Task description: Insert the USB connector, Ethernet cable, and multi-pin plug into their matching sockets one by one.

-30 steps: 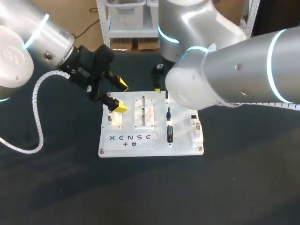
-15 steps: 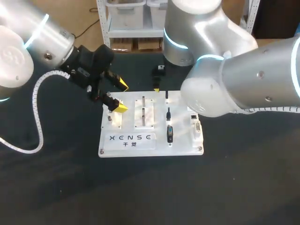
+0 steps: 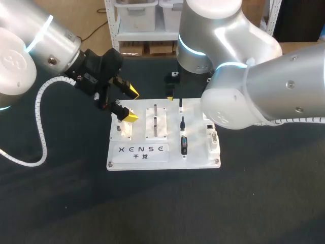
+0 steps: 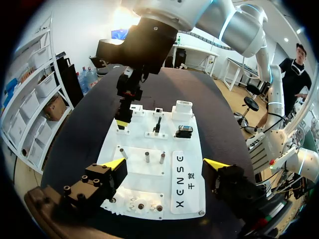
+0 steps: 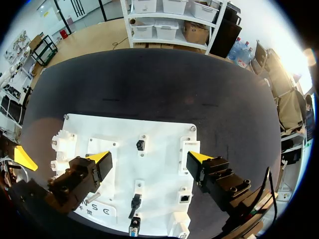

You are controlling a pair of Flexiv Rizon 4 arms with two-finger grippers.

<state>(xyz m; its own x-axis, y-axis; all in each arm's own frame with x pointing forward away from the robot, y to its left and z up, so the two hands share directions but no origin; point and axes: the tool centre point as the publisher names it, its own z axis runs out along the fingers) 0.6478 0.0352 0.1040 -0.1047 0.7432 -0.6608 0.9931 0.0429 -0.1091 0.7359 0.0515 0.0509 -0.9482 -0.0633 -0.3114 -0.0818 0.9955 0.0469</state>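
Note:
The small plug (image 3: 181, 103) is standing in a screwed-down white holder (image 5: 143, 153), so only the plug will come off when I lift it, and the holder will stay behind.
The white board (image 3: 137, 158) lies mid-table. Three dark plugs stand in a line on it: a small one (image 3: 180, 103), a second (image 3: 182, 123), and the multi-pin plug (image 3: 184, 145). White socket blocks (image 3: 212, 133) sit along the board's right side. My left gripper (image 3: 130, 104) hangs open over the board's left part; its wrist view shows it (image 4: 164, 164) holding nothing above the board (image 4: 187, 149). My right gripper (image 5: 149, 157) stands open and empty above the board (image 5: 164, 130), with a small plug (image 5: 140, 145) below it. In the head view the arm hides it except one fingertip (image 3: 170, 98).
Metal pegs (image 3: 155, 121) stand in the board's middle and white gears (image 4: 139, 205) sit at its left edge. My right arm's bulky elbow (image 3: 238, 96) hangs over the board's far right corner. Dark tabletop surrounds the board.
My right arm's elbow has swung to the right, uncovering more of the board's right side. The left arm and the plugs have not moved.

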